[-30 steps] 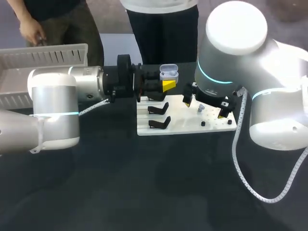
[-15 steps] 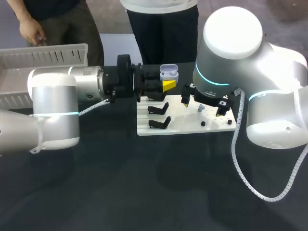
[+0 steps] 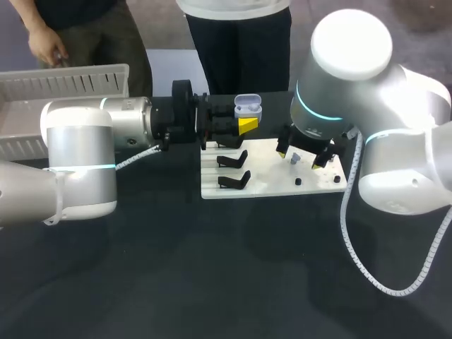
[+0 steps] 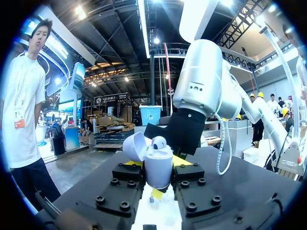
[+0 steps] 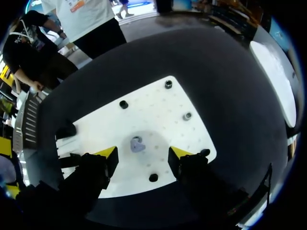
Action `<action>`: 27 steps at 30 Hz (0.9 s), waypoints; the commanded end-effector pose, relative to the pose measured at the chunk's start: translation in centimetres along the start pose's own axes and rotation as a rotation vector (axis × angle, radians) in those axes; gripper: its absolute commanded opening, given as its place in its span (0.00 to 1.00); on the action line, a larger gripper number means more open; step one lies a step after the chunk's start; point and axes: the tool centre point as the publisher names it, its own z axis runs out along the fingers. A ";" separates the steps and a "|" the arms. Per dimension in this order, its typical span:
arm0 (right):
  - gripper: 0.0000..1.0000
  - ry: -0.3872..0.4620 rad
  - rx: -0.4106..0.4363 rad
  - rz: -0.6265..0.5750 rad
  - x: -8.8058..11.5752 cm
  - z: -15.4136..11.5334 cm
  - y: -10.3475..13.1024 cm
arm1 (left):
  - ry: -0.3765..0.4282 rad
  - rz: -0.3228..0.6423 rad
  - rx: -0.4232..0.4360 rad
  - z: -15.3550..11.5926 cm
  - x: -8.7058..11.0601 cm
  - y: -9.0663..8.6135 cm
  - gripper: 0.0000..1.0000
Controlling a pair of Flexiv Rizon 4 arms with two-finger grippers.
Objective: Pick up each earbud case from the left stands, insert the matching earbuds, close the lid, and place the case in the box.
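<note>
The light purple earbud (image 5: 137, 145) sits in line with an empty grey peg (image 5: 187, 116). It should come free and show a grey peg when I lift it.
My left gripper (image 3: 242, 120) is shut on a white earbud case (image 3: 248, 107) and holds it above the far edge of the white board (image 3: 268, 185). In the left wrist view the case (image 4: 158, 166) sits upright between the fingers with its lid tipped open and one earbud (image 4: 159, 142) seated inside. A second earbud (image 5: 137, 143) sits on a peg on the board (image 5: 158, 112). My right gripper (image 5: 144, 154) hangs over it, open, with a yellow tip at each side and a gap to both. From the head view this gripper (image 3: 302, 157) is above the board's right half.
Three empty black stands (image 3: 233, 159) (image 3: 234, 180) sit on the board's left part, one partly hidden, and small black and grey pegs (image 3: 298, 181) dot its right part. A white slatted crate (image 3: 63, 85) stands at the back left. Dark tabletop lies in front of the board.
My right gripper has shifted a little to the right over the board and its fingers have drawn closer together around the pegged earbud. The left arm and the case have not moved.
</note>
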 end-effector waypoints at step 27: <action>0.25 0.041 0.003 -0.014 -0.1 1.2 0.8 | -0.001 0.002 -0.002 0.0 0.0 0.0 0.00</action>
